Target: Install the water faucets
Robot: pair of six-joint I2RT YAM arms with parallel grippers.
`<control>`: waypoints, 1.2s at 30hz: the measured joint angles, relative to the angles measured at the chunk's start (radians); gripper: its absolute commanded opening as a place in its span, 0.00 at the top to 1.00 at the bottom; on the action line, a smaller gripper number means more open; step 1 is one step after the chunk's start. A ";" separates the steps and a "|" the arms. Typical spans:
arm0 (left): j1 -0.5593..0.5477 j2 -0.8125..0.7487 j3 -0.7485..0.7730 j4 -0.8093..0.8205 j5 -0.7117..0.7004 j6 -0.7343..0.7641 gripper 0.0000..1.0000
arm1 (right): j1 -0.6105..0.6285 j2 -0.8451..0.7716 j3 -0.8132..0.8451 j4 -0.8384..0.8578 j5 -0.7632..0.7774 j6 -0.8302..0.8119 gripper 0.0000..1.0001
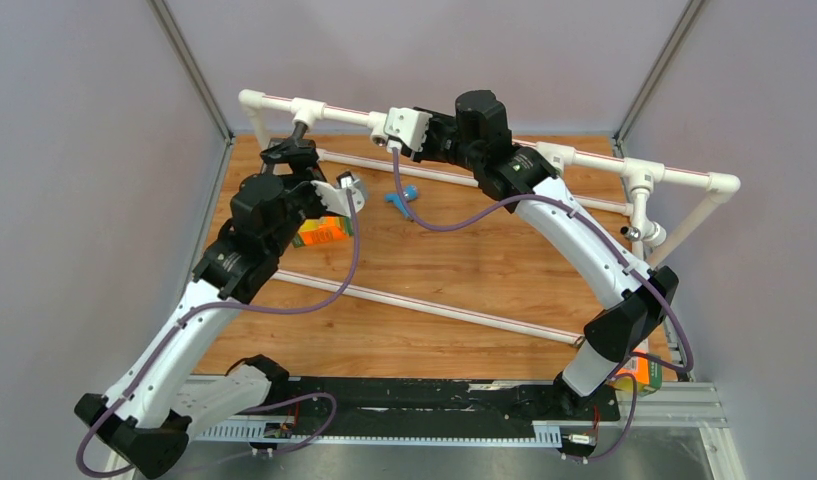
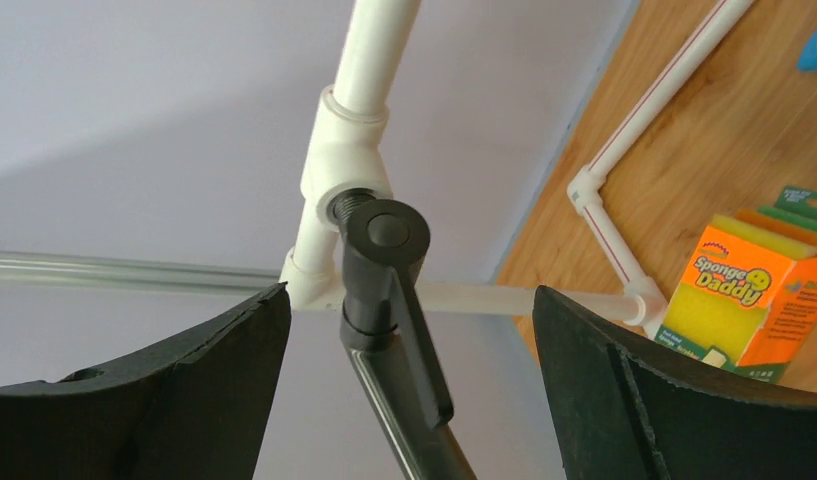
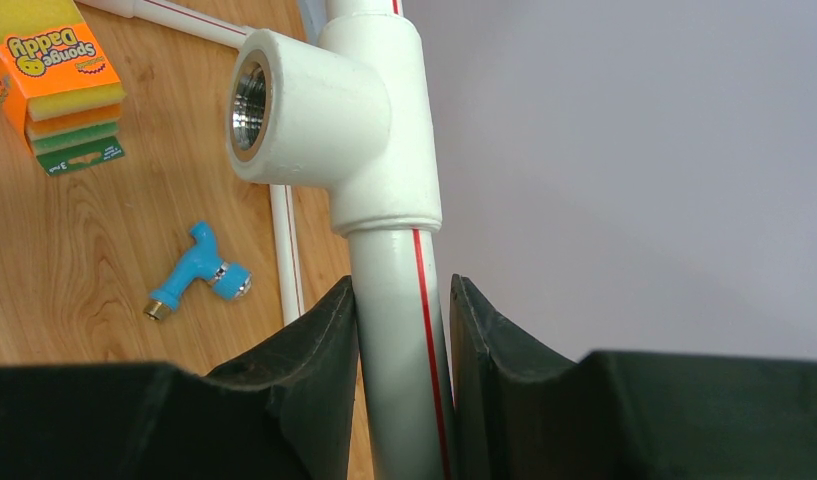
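Observation:
The faucet's threads (image 2: 352, 204) can still be seen at the tee socket. Next, my left gripper moves back, comes around by the frame's corner post (image 1: 260, 127) and screws the faucet in deeper.
A dark-brown tube faucet (image 2: 384, 262) is threaded into a tee socket (image 2: 342, 165) of the white pipe frame at the back left. It shows in the top view (image 1: 301, 130) too. My left gripper (image 2: 412, 300) is open with one finger on each side of the faucet's body, touching neither side; in the top view it (image 1: 296, 153) is just below that tee. My right gripper (image 3: 402, 300) is shut on the frame's top rail (image 3: 396, 330), just below an empty threaded tee socket (image 3: 252, 108). A small blue faucet (image 3: 197, 270) lies loose on the wooden table (image 1: 404, 197).
An orange sponge box (image 1: 321, 232) lies on the wood near the left arm. The white pipe frame (image 1: 584, 160) runs along the back and right, with a low rail (image 1: 434, 305) crossing the table. A chrome-tipped fitting (image 1: 639, 233) sits on the right post. Grey walls enclose the cell.

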 measured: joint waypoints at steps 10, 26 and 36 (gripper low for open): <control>0.000 -0.186 0.034 -0.026 0.142 -0.461 0.00 | 0.001 -0.002 -0.005 0.005 0.003 0.000 1.00; 0.455 -0.086 0.342 -0.082 0.312 -1.552 0.00 | 0.002 -0.007 -0.013 0.009 0.004 0.000 1.00; 0.933 0.127 0.047 0.239 0.911 -2.197 0.05 | 0.004 -0.013 -0.021 0.014 0.002 -0.001 1.00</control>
